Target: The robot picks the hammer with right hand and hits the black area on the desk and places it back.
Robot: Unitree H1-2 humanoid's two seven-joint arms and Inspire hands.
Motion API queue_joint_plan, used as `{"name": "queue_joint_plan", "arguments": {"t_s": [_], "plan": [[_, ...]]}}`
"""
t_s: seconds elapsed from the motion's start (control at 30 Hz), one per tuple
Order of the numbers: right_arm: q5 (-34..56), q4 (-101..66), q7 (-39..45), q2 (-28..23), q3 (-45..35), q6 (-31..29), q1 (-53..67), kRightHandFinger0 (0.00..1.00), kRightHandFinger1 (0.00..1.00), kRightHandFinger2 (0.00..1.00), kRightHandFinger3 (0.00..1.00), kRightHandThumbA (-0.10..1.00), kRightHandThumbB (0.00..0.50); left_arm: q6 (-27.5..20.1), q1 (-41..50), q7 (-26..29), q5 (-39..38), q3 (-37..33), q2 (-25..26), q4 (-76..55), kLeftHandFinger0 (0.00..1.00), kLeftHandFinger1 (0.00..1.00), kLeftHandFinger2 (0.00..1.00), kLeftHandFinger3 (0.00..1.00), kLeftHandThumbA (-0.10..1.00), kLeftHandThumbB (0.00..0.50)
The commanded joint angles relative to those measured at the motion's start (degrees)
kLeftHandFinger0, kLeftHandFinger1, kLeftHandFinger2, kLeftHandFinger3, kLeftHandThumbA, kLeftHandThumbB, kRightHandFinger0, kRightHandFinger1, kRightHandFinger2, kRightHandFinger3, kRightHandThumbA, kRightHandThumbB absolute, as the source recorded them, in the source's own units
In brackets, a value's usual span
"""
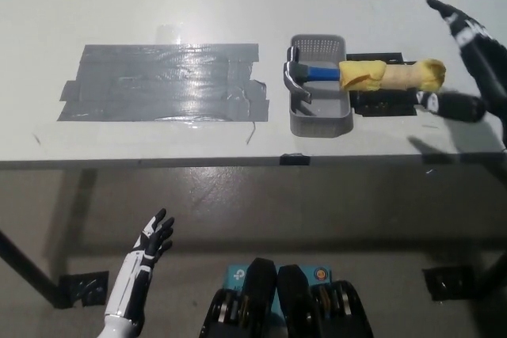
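Note:
The steel head (295, 75) rests over the grey basket's rim. I will lift the hammer (364, 75), and it will come free and leave the basket in place.
The hammer (360, 75) lies across a small grey basket (319, 119) on the white desk. Its steel head (295, 77) rests on the basket's left rim, and its handle, wrapped in yellow foam (392, 76), sticks out to the right over a black pad (384, 104). A wide patch of dark grey tape (162, 83) covers the desk left of the basket. My black right hand (469, 65) hovers open just right of the handle's end, fingers spread, touching nothing. My white left hand (142, 257) hangs open below the desk edge at lower left.
The desk's front edge (238, 162) runs across the middle of the view, with dark floor below it. A black table foot bracket (450, 282) shows at lower right and another (79, 289) at lower left.

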Motion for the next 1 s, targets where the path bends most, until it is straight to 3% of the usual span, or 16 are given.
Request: {"name": "queue_joint_plan", "arguments": {"t_s": [0.0,0.13,0.3,0.43,0.97], "plan": [[-7.65,6.03,0.39,-0.96,3.92,0.73,-5.87,1.0,1.0,1.0,1.0,0.77,0.321,-3.46,-0.23,1.11,1.04,0.4,0.53,0.17,1.0,1.0,1.0,1.0,0.98,0.0],[-10.07,10.8,0.55,-0.14,7.61,1.94,-9.07,1.0,1.0,1.0,1.0,0.82,0.376,-3.97,-0.56,1.43,1.82,0.63,0.81,0.75,1.0,1.0,1.0,1.0,0.98,0.0],[-11.77,14.61,-0.15,1.44,10.03,2.88,-11.35,1.0,1.0,1.0,1.0,0.88,0.405,-3.67,-0.61,1.24,2.05,0.65,0.94,0.59,1.0,1.0,1.0,1.0,0.97,0.0],[-13.03,17.6,-0.94,2.73,11.19,2.65,-12.51,1.0,1.0,1.0,1.0,0.93,0.408,-4.0,-0.58,1.0,2.6,0.42,1.3,0.91,1.0,1.0,1.0,1.0,0.98,0.0],[-13.97,23.52,-2.13,5.31,11.34,2.14,-13.78,1.0,1.0,1.0,1.0,0.93,0.391,-2.8,-0.44,1.05,3.22,0.26,1.05,0.35,1.0,1.0,1.0,1.0,0.99,0.0]]}}
